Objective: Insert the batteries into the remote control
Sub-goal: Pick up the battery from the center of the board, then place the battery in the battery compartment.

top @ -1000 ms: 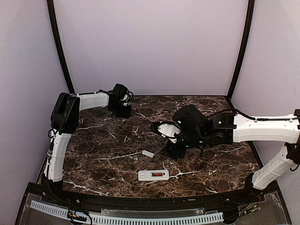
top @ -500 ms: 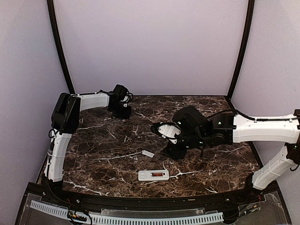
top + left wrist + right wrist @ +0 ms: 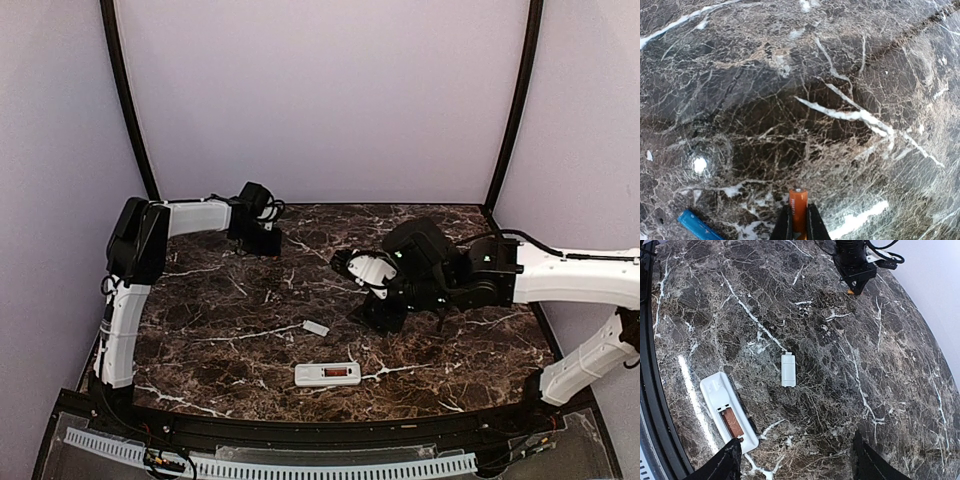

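I should keep moving my left gripper toward the battery compartment (image 3: 337,372) and let go inside it, because the compartment is empty and the orange-red battery's end (image 3: 798,197) sticks out past my fingers.
The white remote control (image 3: 327,374) lies back up near the table's front edge, its battery compartment open; it also shows in the right wrist view (image 3: 728,411). My left gripper (image 3: 799,227) at the back left (image 3: 262,243) is shut on the orange-red battery (image 3: 798,206), held lying flat. The bluish battery (image 3: 696,226) lies on the marble just to its left. My right gripper (image 3: 795,465) is open and empty, hovering above the table right of centre (image 3: 378,315).
A small white battery cover (image 3: 316,328) lies on the marble between the remote and my right gripper, also in the right wrist view (image 3: 788,369). The dark marble table (image 3: 220,300) is ringed by lilac walls and a black front rail.
My right arm has drawn slightly right and back. My left gripper has come down a little. The remote and cover have not moved.
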Motion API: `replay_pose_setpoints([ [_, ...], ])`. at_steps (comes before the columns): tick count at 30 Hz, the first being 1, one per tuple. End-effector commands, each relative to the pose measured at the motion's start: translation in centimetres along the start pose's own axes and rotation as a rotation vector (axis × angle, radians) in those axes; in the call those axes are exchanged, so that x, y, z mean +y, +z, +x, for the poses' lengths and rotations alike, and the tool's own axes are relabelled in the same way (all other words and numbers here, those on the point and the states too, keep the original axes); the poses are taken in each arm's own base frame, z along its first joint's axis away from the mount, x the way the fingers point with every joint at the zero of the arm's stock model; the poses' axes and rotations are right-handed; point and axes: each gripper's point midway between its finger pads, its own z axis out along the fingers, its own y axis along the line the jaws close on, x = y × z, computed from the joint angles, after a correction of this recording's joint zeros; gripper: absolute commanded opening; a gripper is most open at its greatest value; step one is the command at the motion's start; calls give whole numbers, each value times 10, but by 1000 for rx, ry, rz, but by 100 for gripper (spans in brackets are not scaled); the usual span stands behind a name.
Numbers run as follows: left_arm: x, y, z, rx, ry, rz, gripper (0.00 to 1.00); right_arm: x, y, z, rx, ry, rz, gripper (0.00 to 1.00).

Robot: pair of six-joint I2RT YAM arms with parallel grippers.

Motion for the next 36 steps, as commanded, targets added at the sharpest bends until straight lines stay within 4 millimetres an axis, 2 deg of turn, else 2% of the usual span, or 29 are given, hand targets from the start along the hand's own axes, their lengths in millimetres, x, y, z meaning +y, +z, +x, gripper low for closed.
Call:
replay_pose_setpoints([
  [1, -21, -29, 9, -1, 90, 38, 0, -10, -16, -3, -50, 30, 47, 72],
  [2, -26, -30, 14, 1, 116, 41, 0, -13, -19, -4, -64, 42, 59, 73],
  [3, -32, -41, 8, -27, 133, 48, 0, -18, -23, -7, -88, 59, 71, 73],
  [4, -38, -42, 17, -15, 163, 50, 0, -22, -27, -9, -107, 75, 82, 74],
  [5, -47, -54, 12, -41, 183, 62, 0, -25, -30, -9, -121, 91, 89, 74],
  [9, -93, -83, 36, -63, 330, 139, 0, -33, -45, -12, -192, 136, 105, 74],
  [10, -109, -94, 49, -65, 396, 174, 0, -34, -47, -12, -205, 143, 107, 74],
  [11, -118, -102, 51, -84, 426, 198, 0, -35, -48, -11, -212, 148, 107, 74],
  [15, -164, -142, 91, -99, 568, 368, 0, -35, -54, -8, -229, 159, 106, 74],
  [18, -201, -171, 141, -83, 729, 517, 0, -37, -58, -5, -237, 165, 116, 75],
  [19, -211, -173, 163, -65, 783, 555, 0, -38, -60, -4, -241, 169, 122, 75],
  [22, -231, -190, 188, -71, 861, 627, 0, -41, -67, -4, -269, 182, 138, 75],
  [25, -254, -191, 219, -35, 982, 657, 0, -42, -73, -3, -301, 190, 142, 76],
  [28, -262, -172, 238, 34, 1030, 624, 0, -42, -75, -1, -310, 199, 141, 76],
  [31, -269, -153, 247, 98, 1024, 572, 0, -42, -78, 1, -306, 209, 138, 76],
  [36, -268, -139, 261, 136, 1050, 510, 0, -41, -81, 7, -311, 210, 136, 76],
])
